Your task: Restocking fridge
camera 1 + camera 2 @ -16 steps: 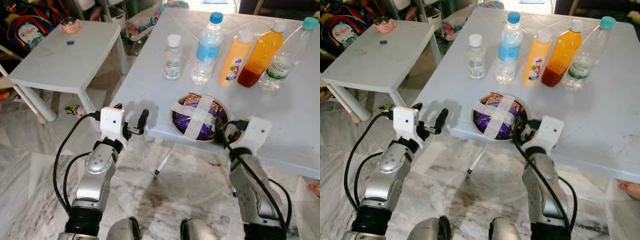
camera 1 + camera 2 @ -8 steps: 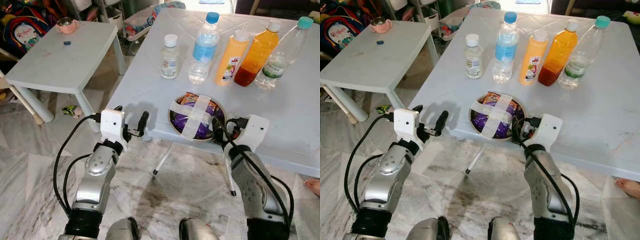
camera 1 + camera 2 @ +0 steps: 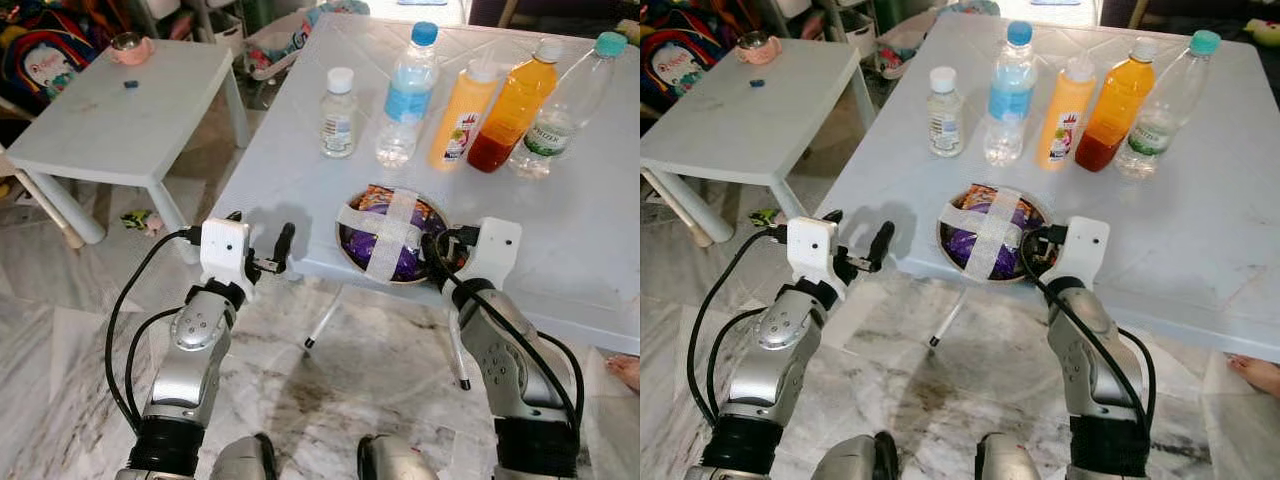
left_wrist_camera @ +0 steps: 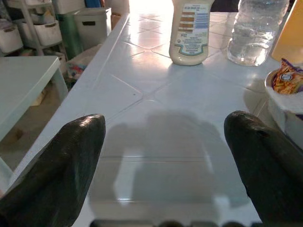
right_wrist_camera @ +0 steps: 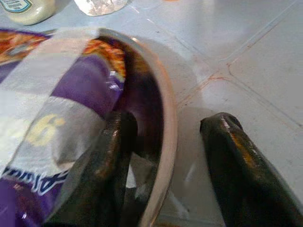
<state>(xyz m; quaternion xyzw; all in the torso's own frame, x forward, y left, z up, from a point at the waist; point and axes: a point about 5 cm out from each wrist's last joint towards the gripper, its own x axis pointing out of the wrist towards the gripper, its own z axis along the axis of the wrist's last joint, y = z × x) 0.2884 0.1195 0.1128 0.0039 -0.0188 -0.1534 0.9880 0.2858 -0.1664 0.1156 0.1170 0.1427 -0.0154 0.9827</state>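
Observation:
The purple snack packets (image 3: 364, 246) have white tape (image 3: 396, 224) running across them out to the metal bowl's rim, so I expect them to stay in place when the robot carries the metal bowl.
A metal bowl (image 3: 344, 226) of purple snack packets, strapped with a cross of white tape, sits at the front edge of the pale blue table (image 3: 580, 250). My right gripper (image 5: 170, 122) is open and straddles the bowl's right rim (image 5: 168, 113), one finger inside and one outside on the tabletop. My left gripper (image 3: 262, 232) is open at the table's front left edge with nothing between its fingers (image 4: 61, 165). Behind the bowl stand a small white-capped bottle (image 3: 340, 112), a blue-capped water bottle (image 3: 407, 95), an orange squeeze bottle (image 3: 465, 115), an orange juice bottle (image 3: 517, 105) and a teal-capped clear bottle (image 3: 565, 110).
A low white side table (image 3: 120, 120) with a pink cup (image 3: 130, 47) stands to the left, with a backpack (image 3: 45, 55) and bins behind it. Marble floor lies below. The table's thin leg (image 3: 325, 320) is between my arms. A person's foot (image 3: 625, 370) shows at the lower right.
My right gripper has moved forward and left, in towards the bowl, so its fingers now straddle the rim. The left arm has held still; the camera shifted slightly.

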